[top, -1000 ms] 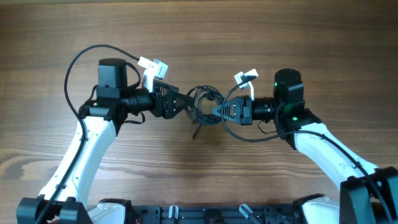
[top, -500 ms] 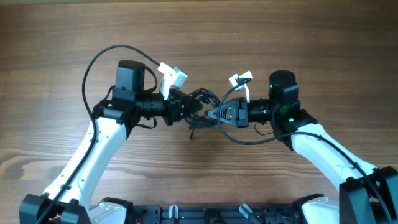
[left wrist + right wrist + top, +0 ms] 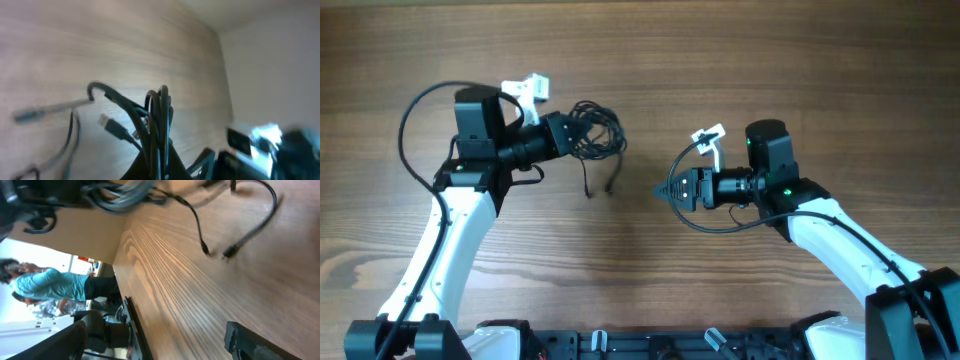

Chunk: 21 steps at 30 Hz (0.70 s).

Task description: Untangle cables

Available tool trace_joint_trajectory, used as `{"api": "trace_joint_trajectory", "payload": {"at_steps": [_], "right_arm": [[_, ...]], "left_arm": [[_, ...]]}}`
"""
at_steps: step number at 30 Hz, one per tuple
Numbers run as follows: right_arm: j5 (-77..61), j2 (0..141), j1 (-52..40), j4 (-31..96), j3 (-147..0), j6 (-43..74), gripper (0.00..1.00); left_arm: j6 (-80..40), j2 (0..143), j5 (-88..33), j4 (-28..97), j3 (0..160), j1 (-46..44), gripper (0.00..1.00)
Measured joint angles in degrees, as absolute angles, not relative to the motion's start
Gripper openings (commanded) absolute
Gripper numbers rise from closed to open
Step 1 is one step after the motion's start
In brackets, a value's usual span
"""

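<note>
The coiled bundle (image 3: 601, 130) is hanging in one piece from my left gripper. My left gripper should keep the bundle back while my right gripper pulls out the trailing loose ends.
The cables (image 3: 598, 134) are a dark coiled bundle left of centre above the wooden table, with two loose ends (image 3: 588, 186) trailing toward the front. My left gripper (image 3: 568, 134) is shut on the bundle's left side. In the left wrist view the cables (image 3: 159, 117) rise straight from between the fingers (image 3: 175, 162), and a small plug (image 3: 118, 131) sticks out to the left. My right gripper (image 3: 662, 190) stands open and empty to the right, apart from the bundle. From the right wrist the cables (image 3: 125, 191) are far off, with two plug ends (image 3: 205, 249) hanging over the wood.
Thick black arm cables (image 3: 712, 224) loop beside the left arm (image 3: 412, 118) and under the right wrist. The robot base (image 3: 640, 345) runs along the table's front edge. A person in a teal shirt (image 3: 50, 284) stands beyond the table.
My left gripper shut on the bundle and carried it back and to the left. My right gripper let go, opened and now sits apart from the cables.
</note>
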State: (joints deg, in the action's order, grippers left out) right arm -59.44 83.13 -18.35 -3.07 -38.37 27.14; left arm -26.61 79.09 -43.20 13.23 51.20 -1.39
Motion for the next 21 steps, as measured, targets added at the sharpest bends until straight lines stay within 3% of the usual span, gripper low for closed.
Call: {"api": "trace_joint_trajectory", "payload": {"at_steps": [5, 14, 21], "right_arm": [[-56.5, 83.1, -25.3, -12.0, -38.3, 26.7, 0.90], [-23.5, 83.3, -44.7, -19.8, -38.3, 26.7, 0.88], [-12.5, 88.3, -49.8, -30.9, -38.3, 22.4, 0.75]], "left_arm": [[-47.5, 79.2, -34.8, 16.4, 51.2, -2.1, 0.04], [-78.4, 79.2, -31.4, 17.5, 51.2, -2.6, 0.04], [-93.0, 79.2, -31.8, 17.8, 51.2, -3.9, 0.04]]}}
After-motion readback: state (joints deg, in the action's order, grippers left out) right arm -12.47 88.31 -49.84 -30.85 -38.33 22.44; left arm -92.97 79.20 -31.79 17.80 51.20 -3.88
